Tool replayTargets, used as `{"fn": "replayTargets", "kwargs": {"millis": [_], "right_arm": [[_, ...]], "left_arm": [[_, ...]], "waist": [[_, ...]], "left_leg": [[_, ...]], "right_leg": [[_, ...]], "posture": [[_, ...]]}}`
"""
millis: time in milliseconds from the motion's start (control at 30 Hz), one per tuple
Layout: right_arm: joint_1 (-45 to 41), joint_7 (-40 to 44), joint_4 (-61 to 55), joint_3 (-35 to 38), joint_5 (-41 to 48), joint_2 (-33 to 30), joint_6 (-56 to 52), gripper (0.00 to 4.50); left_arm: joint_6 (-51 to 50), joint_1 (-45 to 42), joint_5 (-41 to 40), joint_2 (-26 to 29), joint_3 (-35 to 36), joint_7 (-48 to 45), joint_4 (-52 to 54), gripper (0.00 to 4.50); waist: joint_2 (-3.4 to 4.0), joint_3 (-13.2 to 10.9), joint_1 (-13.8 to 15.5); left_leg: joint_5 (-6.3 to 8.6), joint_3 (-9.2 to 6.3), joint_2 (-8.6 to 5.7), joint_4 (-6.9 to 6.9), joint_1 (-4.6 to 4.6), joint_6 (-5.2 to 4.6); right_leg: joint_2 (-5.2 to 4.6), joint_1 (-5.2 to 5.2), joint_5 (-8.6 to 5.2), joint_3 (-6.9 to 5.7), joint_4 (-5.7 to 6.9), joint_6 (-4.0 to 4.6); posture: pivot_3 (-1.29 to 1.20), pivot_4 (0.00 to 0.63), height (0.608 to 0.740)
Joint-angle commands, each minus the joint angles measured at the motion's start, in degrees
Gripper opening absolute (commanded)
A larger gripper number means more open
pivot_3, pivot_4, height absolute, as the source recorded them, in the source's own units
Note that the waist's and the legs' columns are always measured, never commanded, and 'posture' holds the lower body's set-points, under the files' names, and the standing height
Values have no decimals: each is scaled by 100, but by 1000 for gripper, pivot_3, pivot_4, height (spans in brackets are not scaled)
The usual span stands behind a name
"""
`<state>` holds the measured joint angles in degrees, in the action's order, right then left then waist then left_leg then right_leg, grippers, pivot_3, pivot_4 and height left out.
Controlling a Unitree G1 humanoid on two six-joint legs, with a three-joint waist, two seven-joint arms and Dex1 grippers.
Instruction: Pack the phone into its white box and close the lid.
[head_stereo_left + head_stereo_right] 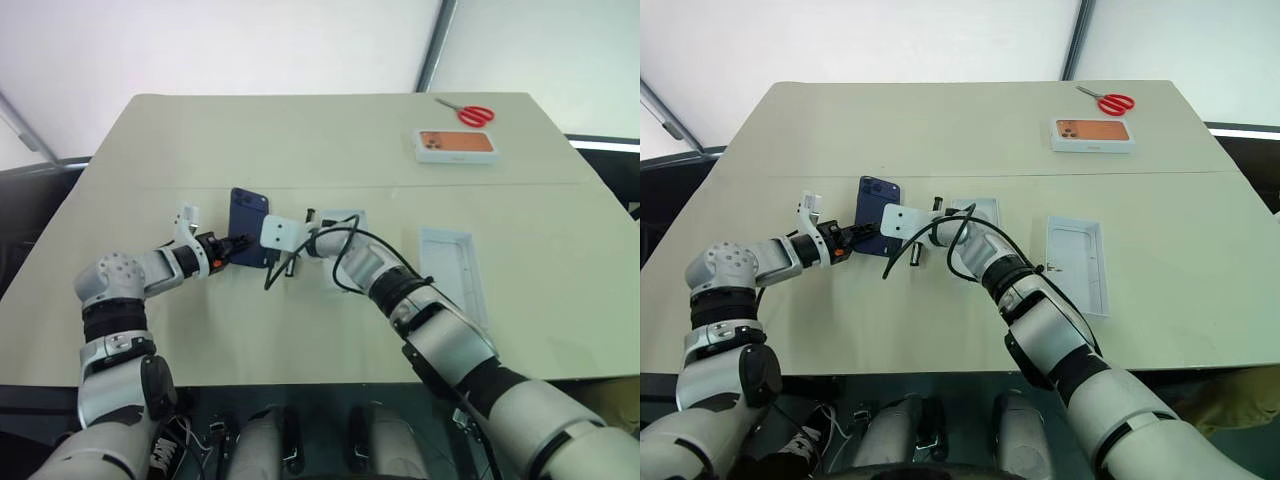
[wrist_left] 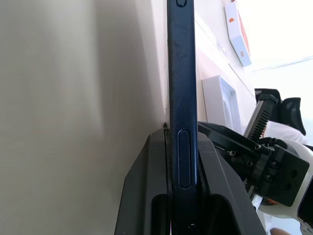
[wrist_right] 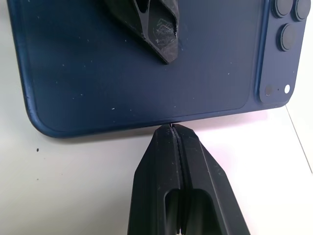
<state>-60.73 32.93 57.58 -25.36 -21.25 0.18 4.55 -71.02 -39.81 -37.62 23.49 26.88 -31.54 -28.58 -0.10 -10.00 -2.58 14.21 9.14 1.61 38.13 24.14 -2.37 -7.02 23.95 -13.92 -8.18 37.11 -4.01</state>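
My right arm is over the white box (image 1: 352,216) next to the phone. My right gripper should move back, grab the box's near side (image 1: 343,288) and slide the box left toward the phone.
The dark blue phone (image 1: 248,222) is left of the table's middle. My left gripper (image 2: 182,132) is shut on it, one finger on each face near its near end. In the right wrist view a left finger (image 3: 157,29) lies on the phone's back (image 3: 98,83), well away from the camera cluster. My right gripper (image 3: 171,128) is shut, holds nothing, and its tips touch the phone's long edge. The white box (image 1: 347,218) lies just right of the phone, partly hidden behind my right arm. The lid (image 1: 455,270) lies inner face up farther right.
A white box with an orange phone picture (image 1: 456,146) and red scissors (image 1: 468,113) sit at the far right of the table (image 1: 300,140). A black cable loops over my right wrist (image 1: 345,262).
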Motion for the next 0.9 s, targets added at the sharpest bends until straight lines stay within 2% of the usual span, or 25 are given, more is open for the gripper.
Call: {"fn": "replayTargets", "kwargs": {"millis": [33,133,200,233,267,333,367,400,467,533,700,900], "right_arm": [[17,14,-234,62,44,-3,70,0],[99,220,-492,221,271,-47,6,0],[293,967,-1311,845,1222,-2,-774,0],[390,1365,-1729,1121,1701,9,-1247,254],[515,1695,-2212,1317,2102,-17,-1626,559],[672,1771,-2869,1428,2287,-150,-2058,1347],[758,1867,-3194,1473,2428,-240,-2358,1997],[848,1986,-3496,1488,2556,-349,-2629,2413],[1178,2493,-4255,1309,2708,-844,-3028,3533],[1515,2936,-4931,1196,2876,-1384,-3232,4471],[2219,3824,-5662,866,2593,-3013,-2514,4471],[2570,4068,-5828,786,2573,-3729,-2225,4471]], "left_arm": [[-219,317,74,-118,-134,266,18,360],[-158,307,-68,-179,138,401,54,360],[-80,248,-425,-278,626,467,134,360],[-62,238,-563,-322,787,495,199,324],[68,257,-626,-373,869,529,324,310],[-19,232,-839,-461,1059,616,453,310],[2,247,-905,-509,1070,623,583,310],[39,271,-940,-550,1037,626,713,310],[101,312,-969,-638,940,663,935,310],[60,335,-1001,-683,850,663,1091,310],[76,410,-1146,-681,683,564,1457,310],[158,451,-1178,-725,461,536,1559,310]], "waist": [[0,0,-2],[0,0,5],[-5,-4,7],[-7,-8,6],[-7,-10,5],[-6,-11,2],[-6,-11,8],[-7,-11,16],[-13,-13,41],[-21,-17,70],[-27,-26,73],[-34,-31,13]], "left_leg": [[0,0,0,-1,0,0],[0,0,0,-1,0,0],[0,-1,0,-1,2,0],[0,-1,0,-1,6,0],[-1,-2,1,-1,13,-1],[-10,-3,2,-1,20,-13],[-10,-3,3,-1,23,-12],[-10,-4,4,-1,26,-12],[-2,-4,2,-1,30,2],[0,-5,-2,-1,36,0],[2,-3,-5,-2,40,-2],[-2,2,10,-6,38,2]], "right_leg": [[0,0,0,1,0,0],[0,1,0,1,-1,0],[-1,1,0,1,-3,0],[-2,3,0,1,-4,0],[-1,9,0,1,-4,0],[0,18,1,1,-2,1],[1,22,1,1,-1,1],[0,26,1,1,-1,1],[-2,28,1,1,-4,1],[-7,30,1,-1,-9,1],[-12,39,1,-1,-9,0],[4,42,1,-1,-11,0]], "posture": [[0,150,738],[0,150,738],[0,150,738],[0,150,738],[0,150,738],[0,150,738],[0,150,738],[0,150,738],[0,150,738],[0,150,738],[0,150,738],[0,150,738]]}}
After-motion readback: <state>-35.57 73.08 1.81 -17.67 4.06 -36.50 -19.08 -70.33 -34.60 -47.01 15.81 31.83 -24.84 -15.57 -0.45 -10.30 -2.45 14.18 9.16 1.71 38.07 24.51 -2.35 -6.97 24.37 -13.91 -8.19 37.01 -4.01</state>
